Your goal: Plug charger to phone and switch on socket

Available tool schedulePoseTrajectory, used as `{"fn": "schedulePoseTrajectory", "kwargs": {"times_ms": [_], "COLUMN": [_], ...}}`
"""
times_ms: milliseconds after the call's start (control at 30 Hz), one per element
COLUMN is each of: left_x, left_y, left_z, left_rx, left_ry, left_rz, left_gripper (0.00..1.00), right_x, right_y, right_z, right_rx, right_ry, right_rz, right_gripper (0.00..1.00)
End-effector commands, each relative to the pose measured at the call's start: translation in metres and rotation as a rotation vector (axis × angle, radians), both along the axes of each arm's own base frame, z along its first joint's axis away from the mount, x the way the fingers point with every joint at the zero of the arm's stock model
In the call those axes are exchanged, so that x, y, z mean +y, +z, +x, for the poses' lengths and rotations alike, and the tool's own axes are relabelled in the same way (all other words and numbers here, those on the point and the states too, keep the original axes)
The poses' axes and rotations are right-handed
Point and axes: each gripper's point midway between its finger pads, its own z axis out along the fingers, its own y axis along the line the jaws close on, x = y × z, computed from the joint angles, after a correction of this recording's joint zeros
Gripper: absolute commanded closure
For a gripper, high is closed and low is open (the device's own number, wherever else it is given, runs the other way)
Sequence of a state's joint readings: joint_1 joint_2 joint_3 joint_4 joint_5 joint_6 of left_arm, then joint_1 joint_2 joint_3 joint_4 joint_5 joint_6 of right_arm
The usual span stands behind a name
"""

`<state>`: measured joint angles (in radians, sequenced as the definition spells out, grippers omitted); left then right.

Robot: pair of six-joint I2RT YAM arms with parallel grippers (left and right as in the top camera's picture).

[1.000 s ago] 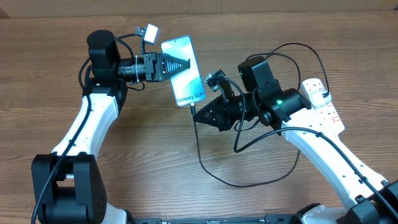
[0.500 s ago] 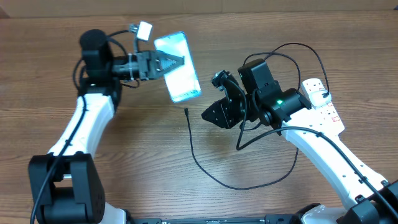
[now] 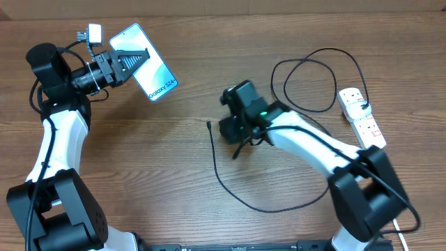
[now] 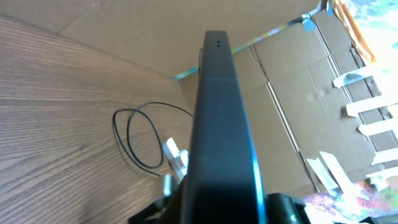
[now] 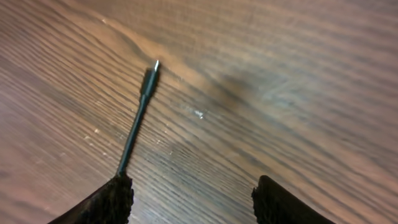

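Note:
The charger plug [image 3: 209, 126] is lying loose next to my open right gripper. My left gripper should keep the phone [image 3: 154, 75] steady while my right gripper picks the plug up.
The phone [image 3: 152, 72], its lit screen reading "Galaxy S24", is held tilted above the table at the far left, with my left gripper [image 3: 136, 60] shut on it. The left wrist view shows only its dark edge [image 4: 221, 124]. The charger plug [image 3: 210, 125] lies loose on the wood, and its thin black cable [image 3: 240, 199] curves off toward the right. My right gripper [image 3: 227, 132] hovers just right of the plug, open and empty. In the right wrist view the plug [image 5: 149, 76] lies ahead of the left finger [image 5: 106, 202]. The white socket [image 3: 362, 115] rests at the right edge.
The black cable loops widely [image 3: 317, 77] near the socket, and that loop [image 4: 140, 137] also shows in the left wrist view. Cardboard walls [image 4: 292, 124] stand behind the table. Bare wood lies between the phone and the plug.
My right gripper opened and let go of the plug, which now lies on the table. The left arm swung the phone away to the far left, and the right arm turned downward.

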<state>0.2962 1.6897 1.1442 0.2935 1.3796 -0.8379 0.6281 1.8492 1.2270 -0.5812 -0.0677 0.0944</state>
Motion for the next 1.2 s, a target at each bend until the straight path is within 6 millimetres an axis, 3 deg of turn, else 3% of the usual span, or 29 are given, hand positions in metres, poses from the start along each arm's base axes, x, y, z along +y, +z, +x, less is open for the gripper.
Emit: {"fn": "schedulePoseTrajectory", "kwargs": {"times_ms": [0,233,367,600,633,700,767,833,900,1100,1167], "left_x": [-0.002,-0.002,-0.003,-0.003,-0.003,-0.003,-0.003,-0.003,-0.003,-0.004,-0.004], "left_y": [0.003,0.002,-0.003,-0.003,-0.003,-0.003,-0.003,-0.003,-0.003,-0.003,-0.003], "left_z": [-0.001,-0.001,-0.002,-0.002,-0.002,-0.002,-0.002,-0.003,-0.002,-0.002,-0.002], "left_rx": [-0.016,-0.005,0.035,0.034,0.033,0.034,0.034,0.034,0.035,0.034,0.034], "left_ry": [-0.011,-0.013,-0.012,-0.012,-0.012,-0.012,-0.012,-0.013,-0.013,-0.014,-0.013], "left_rz": [0.005,0.001,-0.010,-0.009,-0.009,-0.009,-0.010,-0.010,-0.010,-0.009,-0.008], "left_gripper": [0.96,0.96,0.96,0.96,0.96,0.95,0.96,0.96,0.96,0.96,0.96], "right_x": [0.013,0.048,0.040,0.042,0.043,0.040,0.033,0.024,0.011,-0.058,-0.078], "right_y": [0.007,-0.012,-0.043,-0.048,-0.048,-0.049,-0.051,-0.055,-0.059,-0.061,-0.061], "right_z": [0.018,0.010,-0.010,-0.035,-0.036,-0.036,-0.036,-0.036,-0.034,-0.012,0.001], "right_rx": [-0.062,-0.015,0.086,0.115,0.108,0.098,0.099,0.123,0.154,0.263,0.269], "right_ry": [-0.004,0.084,0.084,0.175,0.179,0.174,0.145,0.117,0.058,-0.151,-0.197], "right_rz": [-0.036,-0.080,-0.155,-0.220,-0.229,-0.253,-0.286,-0.304,-0.314,-0.350,-0.341], "right_gripper": [0.39,0.44,0.46,0.55,0.57,0.74,0.89,0.96,0.96,0.96,0.90]}}
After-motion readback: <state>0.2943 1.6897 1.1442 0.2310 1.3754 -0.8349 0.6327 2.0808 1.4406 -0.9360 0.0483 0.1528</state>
